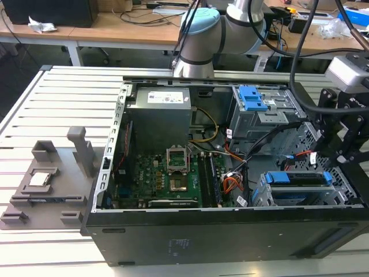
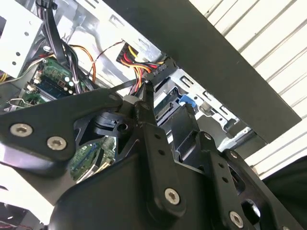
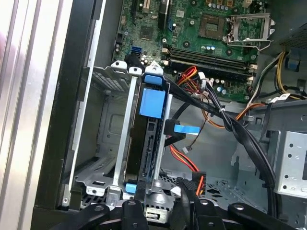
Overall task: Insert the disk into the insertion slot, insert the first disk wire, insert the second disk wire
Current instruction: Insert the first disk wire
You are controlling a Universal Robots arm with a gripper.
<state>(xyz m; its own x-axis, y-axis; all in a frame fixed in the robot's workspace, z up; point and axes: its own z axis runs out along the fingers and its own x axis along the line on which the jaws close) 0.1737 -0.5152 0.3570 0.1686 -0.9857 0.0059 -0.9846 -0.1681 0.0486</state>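
The red and orange wires [image 3: 191, 164] are hanging loosely in a slack curve [image 3: 178, 155]. They will therefore loop and come along when I carry the black connector.
The disk [image 1: 297, 179] in its blue carrier sits inside the insertion slot [image 1: 262, 196], the low perforated bay at the case's front on the exterior view's right. In the first wrist view the disk [image 3: 149, 134] stands on edge between the slot's silvery rails [image 3: 125, 134]. My gripper [image 3: 162, 190] hovers over the disk's connector end, open, one finger on each side of it. A black plug with red, orange and yellow wires [image 3: 199, 181] lies loose right beside one finger. In the second wrist view that plug [image 2: 156, 72] is just past a fingertip [image 2: 144, 103].
A taller grey cage with a blue latch [image 1: 253, 101] stands behind the slot. Black cable bundles [image 3: 240, 134] and a blue-tabbed cable [image 3: 184, 128] cross the space beside the disk. The motherboard [image 1: 173, 173] covers the left part of the case floor. A grey fixture [image 1: 46, 184] sits outside on the slatted table.
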